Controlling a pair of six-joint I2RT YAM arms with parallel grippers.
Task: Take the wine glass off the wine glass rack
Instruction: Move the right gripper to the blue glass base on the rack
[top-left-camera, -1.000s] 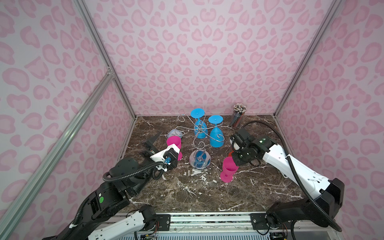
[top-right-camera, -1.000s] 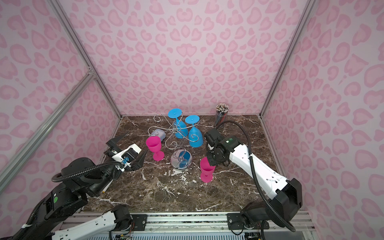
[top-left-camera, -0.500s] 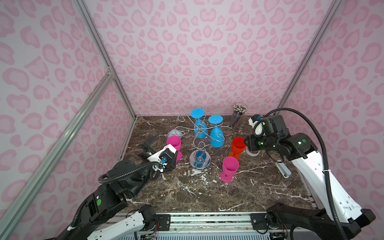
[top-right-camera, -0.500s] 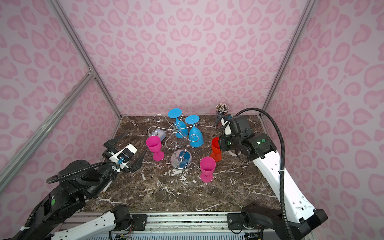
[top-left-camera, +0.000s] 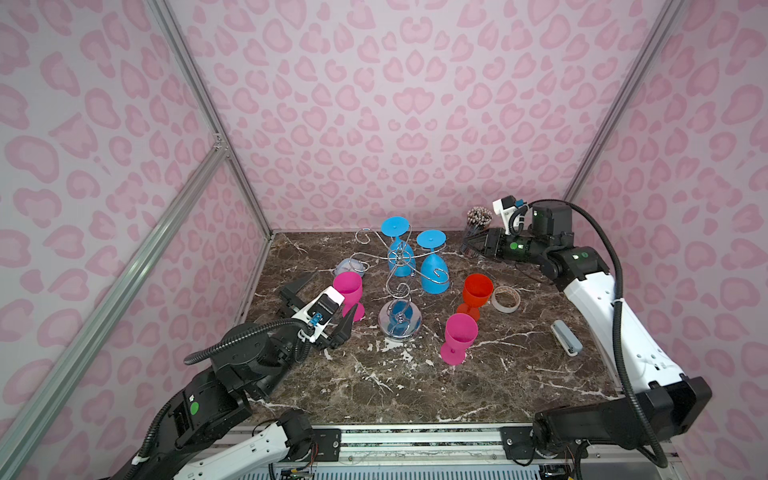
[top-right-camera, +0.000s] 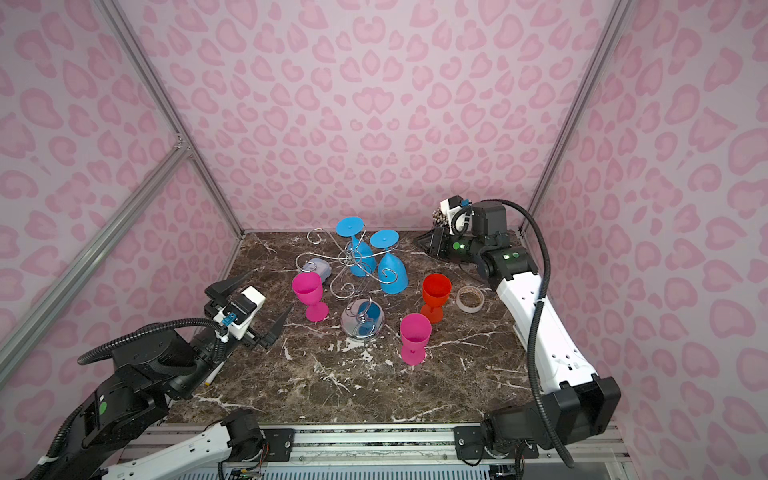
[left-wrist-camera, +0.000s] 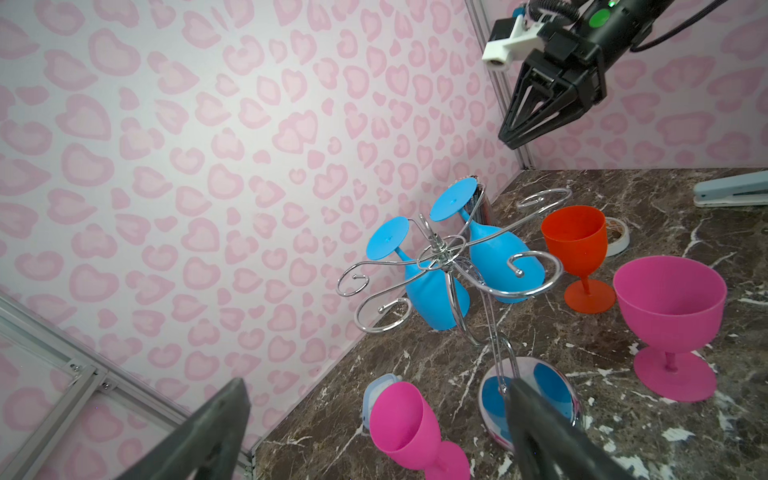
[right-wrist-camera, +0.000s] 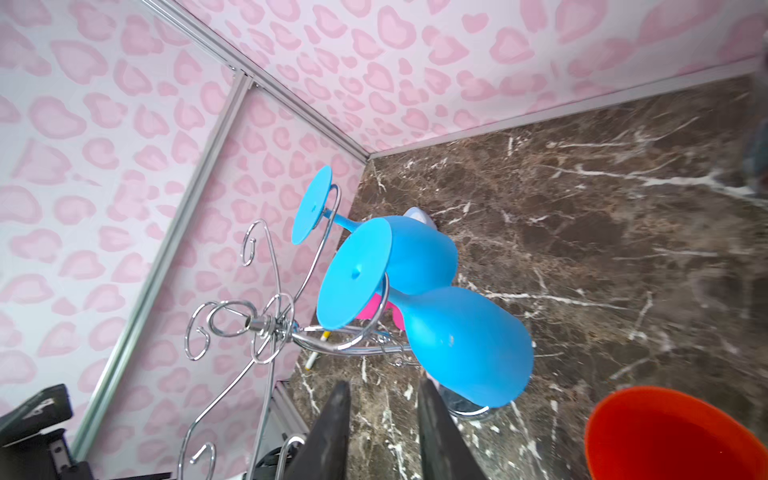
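Observation:
My right gripper's parted fingers are level with the nearer blue glass's foot (top-left-camera: 430, 238), which sticks out toward them, so I should keep moving in until they are on both sides of the foot's edge (top-left-camera: 442, 239).
The wine glass rack (top-left-camera: 400, 291), chrome wire on a round mirror base, stands mid-table. Two blue wine glasses hang upside down from its arms (top-left-camera: 434, 272) (top-left-camera: 400, 259); both also show in the right wrist view, the nearer glass (right-wrist-camera: 465, 345) and the farther glass (right-wrist-camera: 419, 257). My right gripper (top-left-camera: 467, 248) hovers at the back right, pointing at them from a distance; its fingers (right-wrist-camera: 332, 419) stand slightly apart with nothing between. My left gripper (top-left-camera: 332, 293) is wide open near the left edge, beside an upright pink glass (left-wrist-camera: 405, 419).
An upright red glass (top-left-camera: 478, 291) and a second pink glass (top-left-camera: 460, 332) stand right of the rack. A tape roll (top-left-camera: 505, 300), a stapler (top-left-camera: 566, 343), a cup of pencils (top-left-camera: 478, 218) and a blue-grey object (top-left-camera: 350, 266) lie around.
My right gripper has left the front pink glass, risen and swung to the back right by the pencil cup. The left arm barely shifted.

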